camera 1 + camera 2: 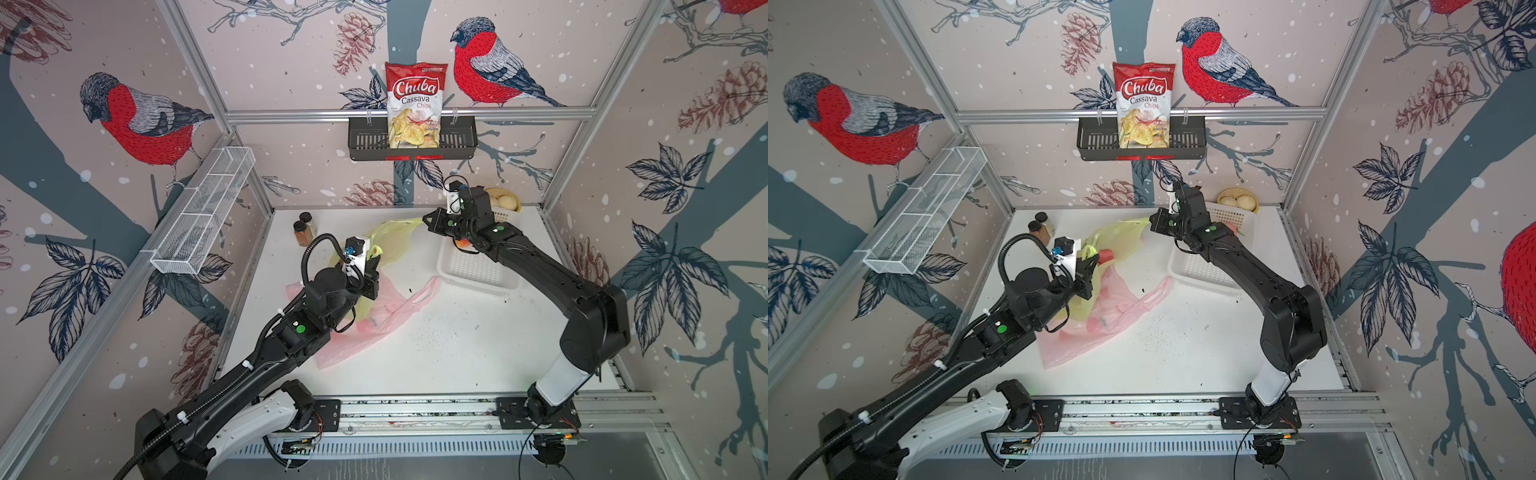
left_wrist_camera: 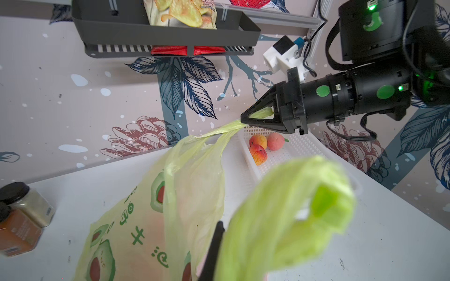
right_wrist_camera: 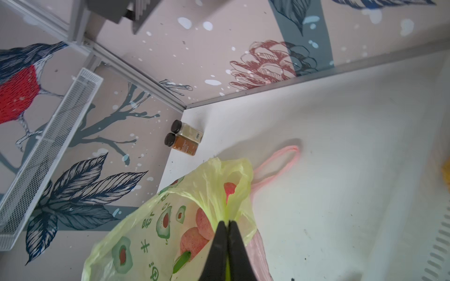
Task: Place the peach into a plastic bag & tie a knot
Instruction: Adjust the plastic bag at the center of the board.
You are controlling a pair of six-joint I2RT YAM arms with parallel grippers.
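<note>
The yellow-green bag is hanging crooked over the pink bag. My grippers need to swing the yellow-green bag over to the clear space (image 1: 444,321) in front of the white tray.
A yellow-green plastic bag (image 1: 395,237) (image 3: 151,219) printed with avocados hangs stretched between my two grippers above the table. My left gripper (image 1: 374,264) (image 2: 231,228) is shut on one bunched handle (image 2: 292,206). The other handle is pinched in my right gripper (image 1: 426,218) (image 3: 228,222), shut, seen from the left wrist as well (image 2: 243,119). Through the film a peach (image 3: 192,240) with a green leaf shows inside the bag, a second pink fruit (image 3: 203,222) beside it. Three more peaches (image 2: 259,146) lie in the white tray (image 2: 292,155).
A pink bag (image 1: 399,307) lies flat under the yellow one. Two spice jars (image 1: 305,230) stand at the back left. The white tray (image 1: 478,270) sits under the right arm, a yellow bowl of buns (image 1: 505,199) behind it. A black basket with chips (image 1: 411,141) hangs on the back wall.
</note>
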